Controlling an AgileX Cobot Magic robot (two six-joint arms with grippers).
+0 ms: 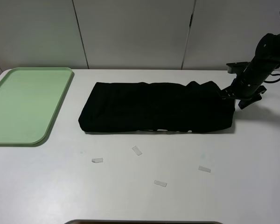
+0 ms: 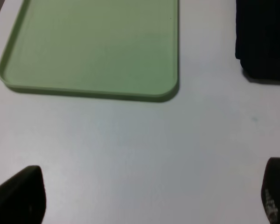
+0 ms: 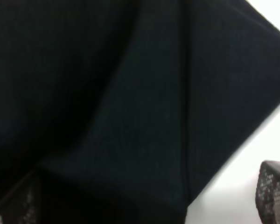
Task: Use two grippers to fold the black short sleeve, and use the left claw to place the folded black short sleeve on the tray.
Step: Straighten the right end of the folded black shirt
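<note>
The whole band point(image 1: 156, 107) will slide along when the robot pulls the other end, because the far end of the black short sleeve point(image 1: 89, 108) is lying flat and free.
The black short sleeve point(image 1: 158, 107) lies folded into a long band across the middle of the table; no lettering shows. My right gripper point(image 1: 234, 97) is at its right end, low over the cloth. In the right wrist view black fabric point(image 3: 130, 102) fills the frame, and the right gripper point(image 3: 144, 200) is open with the cloth's corner under its spread fingertips. The left claw point(image 2: 149, 191) is open over bare table, apart from the shirt's left end point(image 2: 266, 42) and from the tray point(image 2: 93, 88). The pale green tray point(image 1: 51, 121) sits empty at the far left. The exterior view does not show the left arm.
Several small white paper strips point(image 1: 137, 150) lie on the white table in front of the shirt, one point(image 1: 204, 169) toward the right. A dark edge point(image 1: 144, 222) runs along the table's near side. White wall panels stand behind.
</note>
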